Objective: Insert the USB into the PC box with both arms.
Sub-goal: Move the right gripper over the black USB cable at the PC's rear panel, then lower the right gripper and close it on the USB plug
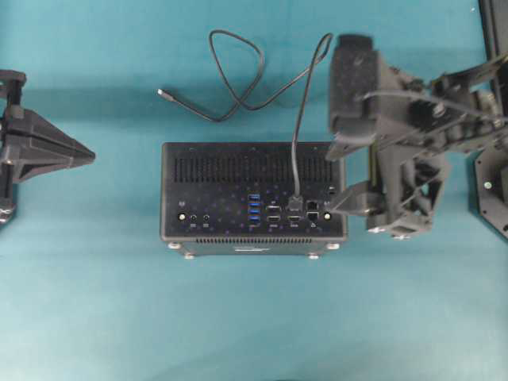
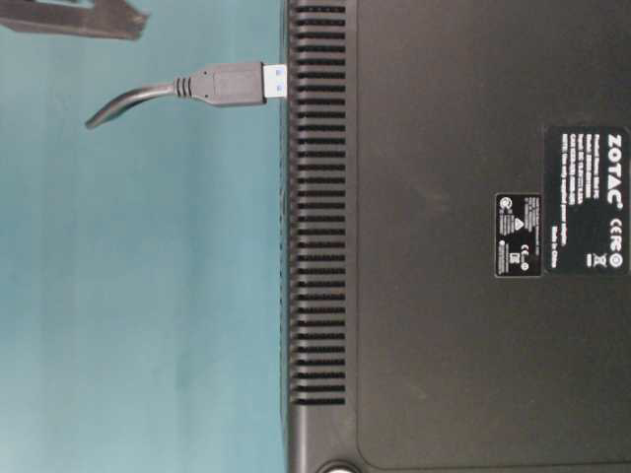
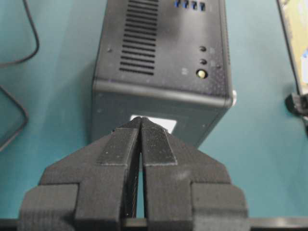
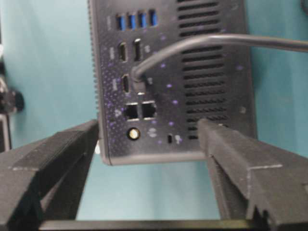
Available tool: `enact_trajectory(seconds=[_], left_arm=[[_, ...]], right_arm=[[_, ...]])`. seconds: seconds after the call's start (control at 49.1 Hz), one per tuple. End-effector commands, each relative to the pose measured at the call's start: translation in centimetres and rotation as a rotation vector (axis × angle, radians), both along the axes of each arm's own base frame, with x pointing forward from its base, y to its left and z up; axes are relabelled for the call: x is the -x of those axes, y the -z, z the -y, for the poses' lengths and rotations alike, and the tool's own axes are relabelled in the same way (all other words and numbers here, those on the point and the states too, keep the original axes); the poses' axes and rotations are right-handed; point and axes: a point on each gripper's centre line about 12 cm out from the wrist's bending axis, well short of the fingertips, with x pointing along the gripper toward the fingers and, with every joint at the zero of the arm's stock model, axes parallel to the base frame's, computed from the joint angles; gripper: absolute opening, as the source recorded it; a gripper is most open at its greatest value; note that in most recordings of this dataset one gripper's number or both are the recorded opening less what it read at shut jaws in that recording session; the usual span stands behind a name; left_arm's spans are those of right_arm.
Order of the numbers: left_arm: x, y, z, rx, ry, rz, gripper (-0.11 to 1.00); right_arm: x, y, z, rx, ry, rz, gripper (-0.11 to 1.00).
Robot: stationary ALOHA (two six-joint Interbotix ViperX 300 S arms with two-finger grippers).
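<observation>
The cable loops slack [image 1: 261,63] behind the PC box, so its loose connector [image 1: 165,94] will stay in place when I carry the plug toward the blue sockets.
The black PC box [image 1: 238,171] lies mid-table with its port face up. The USB plug [image 1: 295,200] stands in a port right of the blue sockets, and its cable [image 1: 238,71] loops away behind the box to a small loose connector [image 1: 162,93]. From table level the plug [image 2: 232,84] sits against the box [image 2: 444,236] with a sliver of blue tongue showing. My right gripper [image 1: 340,176] is open at the box's right end, its fingers [image 4: 62,149] straddling that end and apart from the plug [image 4: 138,84]. My left gripper [image 1: 89,157] is shut and empty, well left of the box [image 3: 159,72].
The teal table surface [image 1: 254,317] surrounds the box. The right arm's base [image 1: 492,178] stands at the right edge. A dark gripper part [image 2: 79,20] shows at the top left of the table-level view. The cable loop [image 3: 19,110] lies left of the box in the left wrist view.
</observation>
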Motion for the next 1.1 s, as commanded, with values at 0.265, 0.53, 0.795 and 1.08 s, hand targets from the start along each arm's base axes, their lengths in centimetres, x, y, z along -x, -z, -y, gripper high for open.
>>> enact_trajectory(seconds=[0.265, 0.53, 0.795, 1.08], left_arm=[[0.2, 0.4, -0.1, 0.005, -0.005, -0.002, 0.0], [0.7, 0.5, -0.1, 0.021, -0.011, 0.007, 0.0], [0.8, 0.6, 0.0, 0.027, -0.012, 0.005, 0.0], [0.8, 1.0, -0.1, 0.027, -0.014, -0.002, 0.0]], right_arm=[[-1.8, 0.7, 0.0, 0.009, 0.008, 0.04, 0.83], [-2.6, 1.6, -0.1, 0.011, 0.009, 0.02, 0.83], [-2.9, 1.8, -0.1, 0.013, 0.006, 0.015, 0.77], [-3.2, 1.7, -0.1, 0.01, 0.009, 0.025, 0.76]])
